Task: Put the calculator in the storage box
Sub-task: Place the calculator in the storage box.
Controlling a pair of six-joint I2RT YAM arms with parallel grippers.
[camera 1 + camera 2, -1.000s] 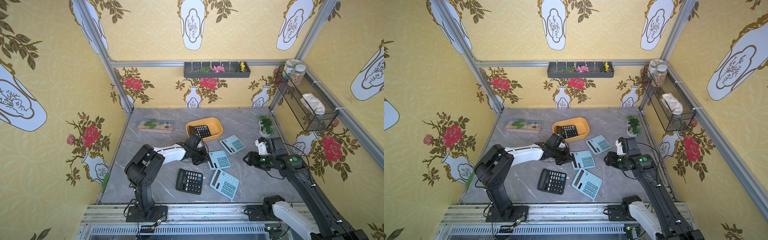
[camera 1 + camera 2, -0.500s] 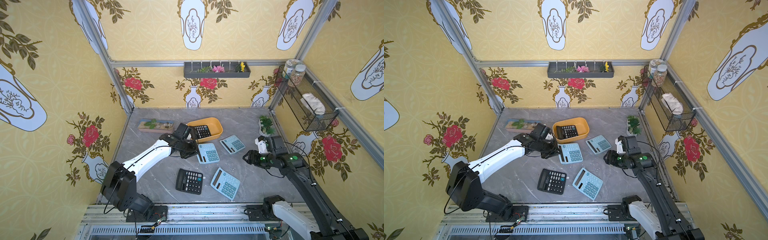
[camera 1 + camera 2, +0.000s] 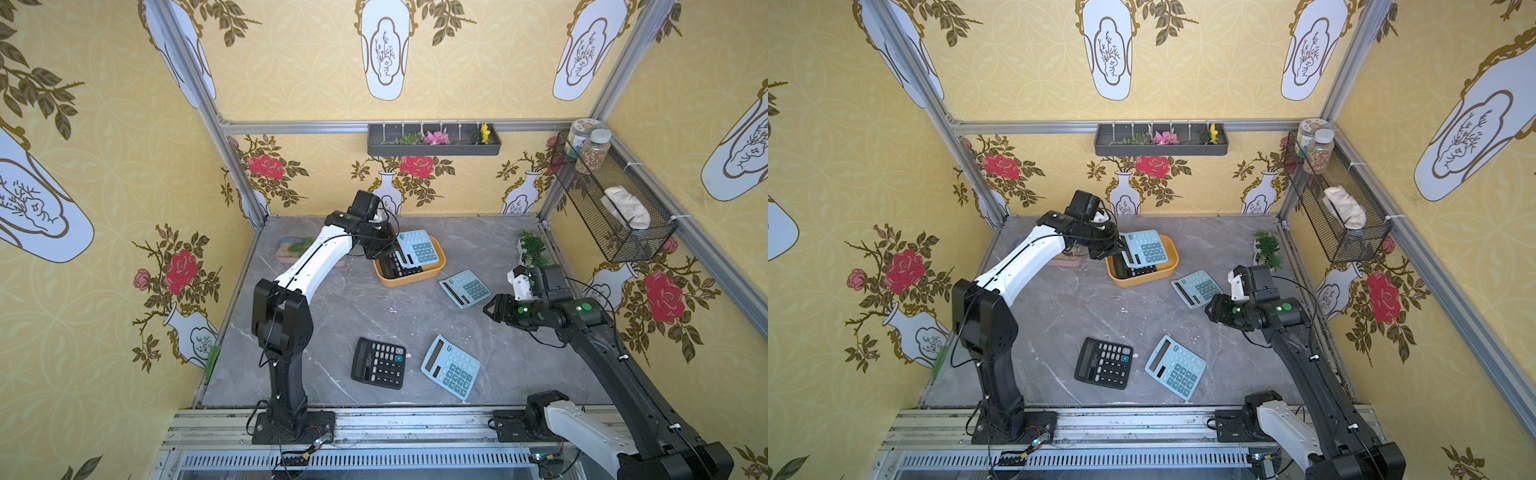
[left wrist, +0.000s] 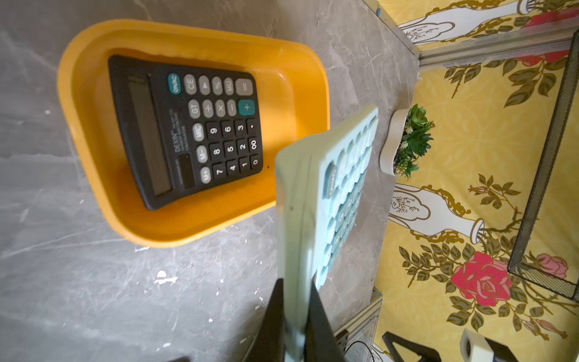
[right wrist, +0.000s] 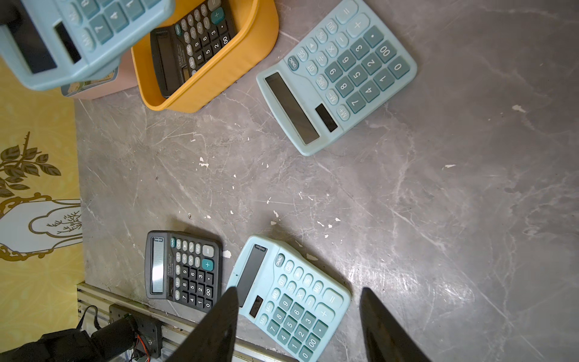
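Observation:
My left gripper keeps going down until the light blue calculator [image 3: 417,249] sits inside, because it hangs over the storage box's empty end [image 4: 296,99] beside the black calculator.
The orange-yellow storage box [image 3: 415,279] [image 3: 1142,279] stands at the back middle of the grey table, with a black calculator [image 4: 188,125] lying inside it. My left gripper [image 3: 390,249] [image 4: 296,319] is shut on the edge of a light blue calculator [image 3: 417,249] [image 4: 338,188]. It holds that calculator tilted in the air just over the box. My right gripper [image 3: 488,309] [image 5: 298,290] hangs open over the table's right side, with nothing between its fingers.
Three more calculators lie on the table: a blue one [image 3: 465,289] right of the box, a blue one [image 3: 451,366] and a black one [image 3: 379,363] near the front. A pink planter tray [image 3: 291,249], a small potted plant [image 3: 532,249] and a wall-mounted wire basket [image 3: 611,199] border the area.
My left arm has lifted the blue calculator off the table's middle and carried it back and up over the storage box. The right arm has stayed almost still.

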